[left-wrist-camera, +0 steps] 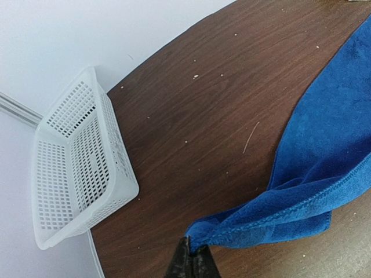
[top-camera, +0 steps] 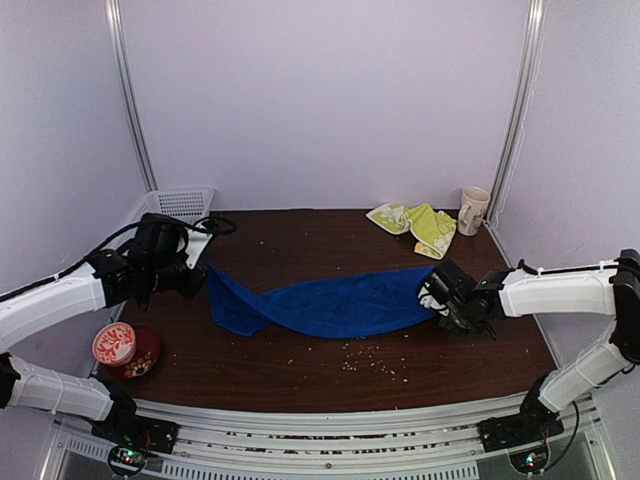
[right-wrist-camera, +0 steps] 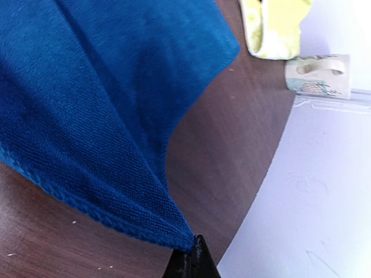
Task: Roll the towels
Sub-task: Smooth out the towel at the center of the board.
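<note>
My left gripper has the blue towel, which lies twisted near its pinched corner. Next, my left gripper pulls toward the back wall together with my right gripper to make the towel flat.
The blue towel stretches across the middle of the dark wooden table, twisted and bunched toward its left end. My left gripper is shut on its left corner; in the left wrist view the pinched corner of the blue towel sits at the left gripper's closed tips. My right gripper is shut on the right corner, and the right wrist view shows the blue towel fanning out from the right gripper's tips. The yellow-green towel lies crumpled at the back right, also showing as the yellow-green towel in the right wrist view.
A white mesh basket stands at the back left corner, seen too as the basket from the left wrist. A pale mug stands by the yellow-green towel. A red bowl with a lidded cup sits front left. Crumbs are scattered near the front.
</note>
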You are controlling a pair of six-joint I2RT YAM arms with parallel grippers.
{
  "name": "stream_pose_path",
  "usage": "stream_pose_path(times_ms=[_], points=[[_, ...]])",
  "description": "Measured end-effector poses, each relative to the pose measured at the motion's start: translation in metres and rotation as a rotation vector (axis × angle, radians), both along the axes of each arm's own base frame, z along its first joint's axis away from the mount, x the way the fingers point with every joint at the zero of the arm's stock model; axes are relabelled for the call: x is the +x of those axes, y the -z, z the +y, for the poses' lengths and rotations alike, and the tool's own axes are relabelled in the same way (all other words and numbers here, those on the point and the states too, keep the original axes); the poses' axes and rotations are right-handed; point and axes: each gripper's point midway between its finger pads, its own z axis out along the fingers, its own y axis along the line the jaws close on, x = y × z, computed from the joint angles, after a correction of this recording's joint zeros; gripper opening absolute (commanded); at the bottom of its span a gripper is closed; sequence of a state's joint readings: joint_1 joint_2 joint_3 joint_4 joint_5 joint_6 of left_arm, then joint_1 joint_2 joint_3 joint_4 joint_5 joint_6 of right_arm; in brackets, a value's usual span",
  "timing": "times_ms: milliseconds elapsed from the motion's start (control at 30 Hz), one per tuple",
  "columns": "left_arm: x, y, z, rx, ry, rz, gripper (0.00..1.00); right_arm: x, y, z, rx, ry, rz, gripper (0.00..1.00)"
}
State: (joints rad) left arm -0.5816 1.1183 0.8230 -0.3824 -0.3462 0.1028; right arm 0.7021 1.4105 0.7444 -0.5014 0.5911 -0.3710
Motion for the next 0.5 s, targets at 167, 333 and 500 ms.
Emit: stream_pose_path(times_ms=[167, 333, 500], points=[[0.003, -0.021, 0.007, 0.003, -0.038, -0.050, 0.00, 0.024, -0.049, -0.002, 0.054, 0.071, -0.151, 0.00], [0.008, -0.077, 0.013, -0.037, -0.084, -0.174, 0.00, 0.042, -0.111, -0.003, 0.111, 0.126, -0.321, 0.00], [0.001, -0.122, 0.010, -0.035, -0.085, -0.285, 0.00, 0.049, -0.173, -0.007, 0.188, 0.171, -0.481, 0.00]])
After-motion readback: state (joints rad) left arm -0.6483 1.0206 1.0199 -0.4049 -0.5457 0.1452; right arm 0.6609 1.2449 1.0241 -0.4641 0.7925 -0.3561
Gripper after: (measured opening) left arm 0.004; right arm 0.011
